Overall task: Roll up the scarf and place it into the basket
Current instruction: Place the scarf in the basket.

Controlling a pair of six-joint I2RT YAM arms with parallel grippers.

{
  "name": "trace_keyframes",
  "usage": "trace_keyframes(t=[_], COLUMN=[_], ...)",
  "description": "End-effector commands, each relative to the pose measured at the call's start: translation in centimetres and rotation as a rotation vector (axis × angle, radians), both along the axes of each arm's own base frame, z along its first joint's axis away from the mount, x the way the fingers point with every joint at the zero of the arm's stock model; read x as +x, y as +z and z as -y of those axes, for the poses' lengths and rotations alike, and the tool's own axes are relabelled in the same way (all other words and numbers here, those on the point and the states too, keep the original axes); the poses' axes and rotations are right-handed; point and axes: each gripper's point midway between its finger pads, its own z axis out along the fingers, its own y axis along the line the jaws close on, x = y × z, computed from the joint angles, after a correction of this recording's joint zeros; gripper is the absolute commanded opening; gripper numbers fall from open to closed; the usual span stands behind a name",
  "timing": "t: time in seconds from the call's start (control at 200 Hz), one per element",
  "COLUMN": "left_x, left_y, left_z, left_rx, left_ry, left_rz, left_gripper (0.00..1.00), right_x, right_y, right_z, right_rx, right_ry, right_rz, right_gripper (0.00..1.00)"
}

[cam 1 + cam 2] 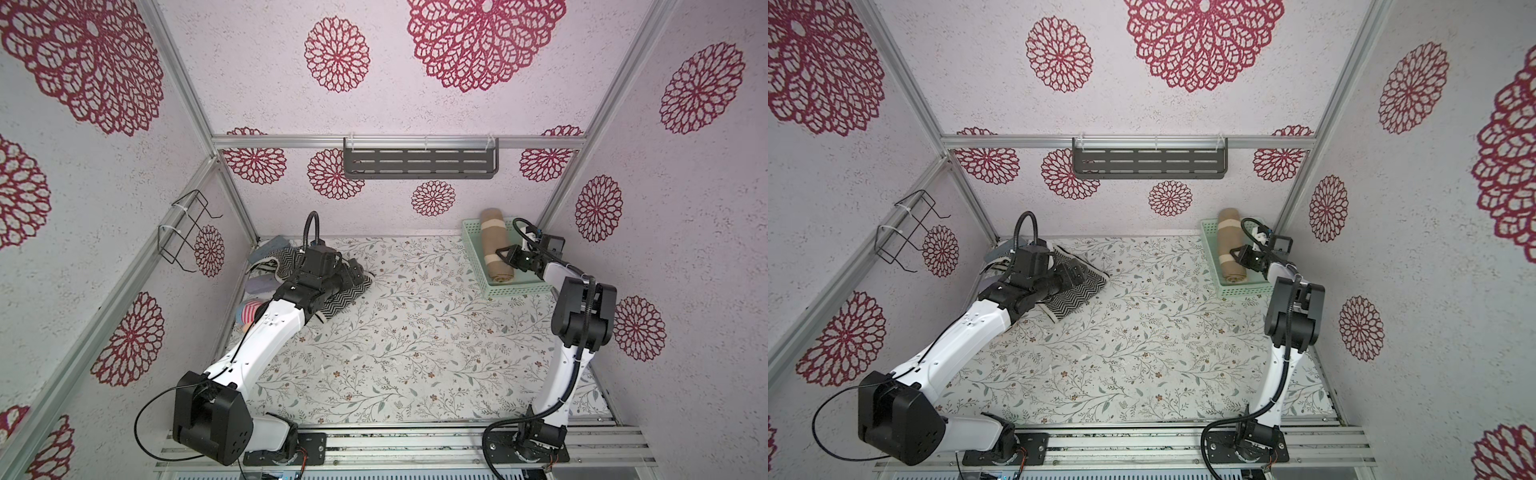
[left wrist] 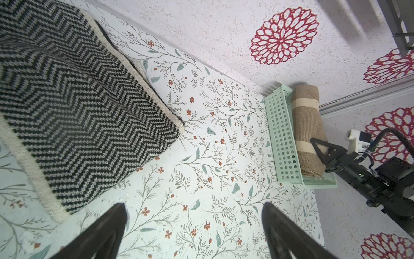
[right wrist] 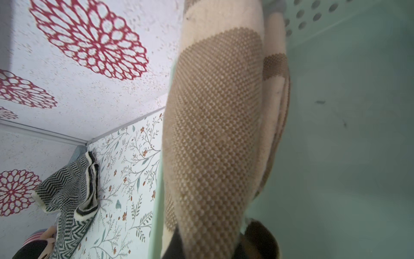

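My right gripper has the rolled scarf (image 1: pixel 495 240) hanging lengthwise along the basket's long side and should keep lowering it until it rests on the basket's bottom (image 1: pixel 521 276), then release.
The scarf (image 1: pixel 496 245) (image 1: pixel 1230 245) is tan with cream stripes, rolled into a tube. It lies lengthwise in the mint-green perforated basket (image 1: pixel 515 291) (image 1: pixel 1246 291) at the back right corner. My right gripper (image 1: pixel 500 254) (image 1: pixel 1235 254) is shut on the roll near its front end. In the right wrist view its dark fingers pinch the scarf (image 3: pixel 215 125) over the basket floor (image 3: pixel 347 134). My left gripper (image 2: pixel 192 206) (image 1: pixel 361 272) stands open, empty, above the mat beside a black-and-white chevron knit cloth (image 2: pixel 78 112). The left wrist view also shows the scarf (image 2: pixel 308 125) and basket (image 2: pixel 282 139).
The chevron cloth (image 1: pixel 345 299) lies at the back left under my left arm, with other clothes and a striped sock (image 1: pixel 249 311) to the left of it. A dark grey slotted shelf (image 1: pixel 419 160) hangs on the back wall. A black wire rack (image 1: pixel 187 232) hangs on the left wall.
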Motion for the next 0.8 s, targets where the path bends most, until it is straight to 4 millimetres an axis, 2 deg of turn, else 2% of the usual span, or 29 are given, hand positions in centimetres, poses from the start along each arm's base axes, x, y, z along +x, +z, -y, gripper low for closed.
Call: trace_keyframes(t=[0.0,0.225,0.415,0.615,0.751,0.796], left_x=[0.1,0.1,0.1,0.3,0.4,0.4], left_y=[-0.6,-1.0,-1.4,-1.9,-2.3,-2.4], left_z=[-0.5,-0.9,-0.8,-0.5,-0.1,-0.1], left_rx=[-0.004,-0.005,-0.015,-0.030,-0.037,-0.039], left_ry=[0.021,0.036,0.031,0.024,0.009,0.007], left_rz=[-0.014,-0.026,-0.033,-0.041,-0.055,-0.057], left_gripper=[0.97,0.98,0.97,0.97,0.97,0.97], right_x=[0.5,-0.7,-1.8,-2.2,-2.1,-1.9], right_y=[3.3,0.4,-1.1,-5.4,-7.3,-7.6], right_z=[-2.0,-3.5,-4.6,-4.3,-4.3,-3.9], right_rx=[0.043,0.103,0.104,0.015,0.009,0.001], right_ry=[0.091,0.162,0.204,0.173,0.152,0.129], right_rz=[0.098,0.008,-0.056,-0.225,-0.277,-0.291], right_gripper=[0.00,0.00,0.00,0.00,0.11,0.20])
